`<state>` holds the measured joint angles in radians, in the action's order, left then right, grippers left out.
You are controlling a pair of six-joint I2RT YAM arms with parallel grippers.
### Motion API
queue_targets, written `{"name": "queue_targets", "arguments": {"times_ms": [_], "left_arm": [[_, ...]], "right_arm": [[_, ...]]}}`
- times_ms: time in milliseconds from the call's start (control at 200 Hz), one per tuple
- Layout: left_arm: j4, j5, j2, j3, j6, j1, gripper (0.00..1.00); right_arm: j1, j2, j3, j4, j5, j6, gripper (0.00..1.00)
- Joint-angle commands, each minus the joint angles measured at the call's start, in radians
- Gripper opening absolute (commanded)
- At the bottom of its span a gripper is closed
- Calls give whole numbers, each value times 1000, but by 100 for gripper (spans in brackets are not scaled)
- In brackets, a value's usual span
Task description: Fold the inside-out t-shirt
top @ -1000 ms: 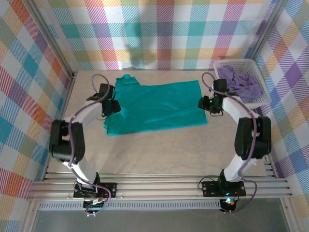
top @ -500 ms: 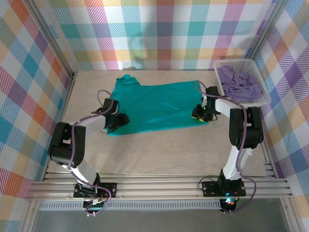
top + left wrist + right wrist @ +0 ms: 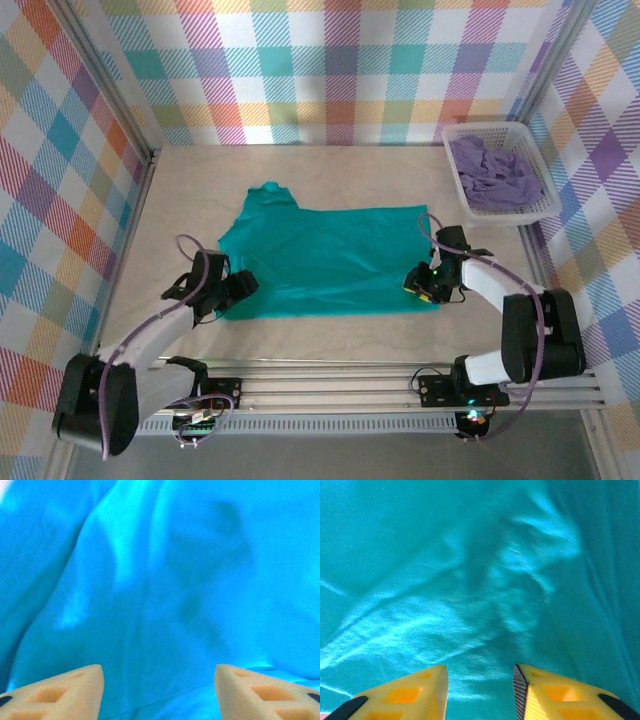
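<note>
The t-shirt is folded in half lengthwise, and its far sleeve (image 3: 270, 197) sticks out free. My left gripper should stay open and go on moving to that sleeve's tip (image 3: 258, 190), then close there.
The inside-out t-shirt (image 3: 330, 260) lies folded in half lengthwise on the table, teal-green, with its collar end at the far left. My left gripper (image 3: 240, 285) rests low on its near left corner. In the left wrist view my left gripper (image 3: 159, 685) is open, with smooth fabric (image 3: 165, 580) and a hem line between the pale foam fingers (image 3: 65, 687). My right gripper (image 3: 418, 283) sits on the shirt's near right corner. In the right wrist view my right gripper (image 3: 480, 685) is open, its yellow fingers (image 3: 410, 692) a narrower gap apart over wrinkled cloth (image 3: 470, 595).
A white basket (image 3: 490, 127) at the far right corner holds the lavender-purple garment (image 3: 495, 175). Checked walls close the table on three sides. The aluminium rails (image 3: 330, 385) run along the near edge just below the shirt.
Both grippers have drawn back toward the near edge, and the t-shirt has slid the same way with them. It now lies closer to the rails and flatter.
</note>
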<state>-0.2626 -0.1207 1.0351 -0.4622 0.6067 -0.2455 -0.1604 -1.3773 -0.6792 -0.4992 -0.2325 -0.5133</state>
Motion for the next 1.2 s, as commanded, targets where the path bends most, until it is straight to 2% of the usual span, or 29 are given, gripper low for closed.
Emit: {"name": "queue_targets", "arguments": {"times_ms": [0,135,255,415,550,730,1075,1195], "left_arm": [[41,94,19,-145,-36,14,65],[139,64,323,-377,-93,113,67],[143,19,594,-615,-110,173,67],[40,-2,902,-939,-141,202,65],[-41,-27,1083,-1130,-161,206,63],[-90,-78,1232,-1279,-157,205,58],[-136,-115,1361,-1425,-175,206,47],[-148,-140,1396,-1463,-165,203,40]], "right_arm": [[-44,25,-137,85,78,39,46],[-33,-88,-307,182,175,96,51],[-11,-193,-424,219,168,105,52],[-10,-261,-455,258,129,96,53],[-10,-276,-450,260,108,101,53],[-9,-273,-444,250,103,121,53],[-8,-287,-416,250,70,119,53],[-8,-291,-407,252,64,119,53]]}}
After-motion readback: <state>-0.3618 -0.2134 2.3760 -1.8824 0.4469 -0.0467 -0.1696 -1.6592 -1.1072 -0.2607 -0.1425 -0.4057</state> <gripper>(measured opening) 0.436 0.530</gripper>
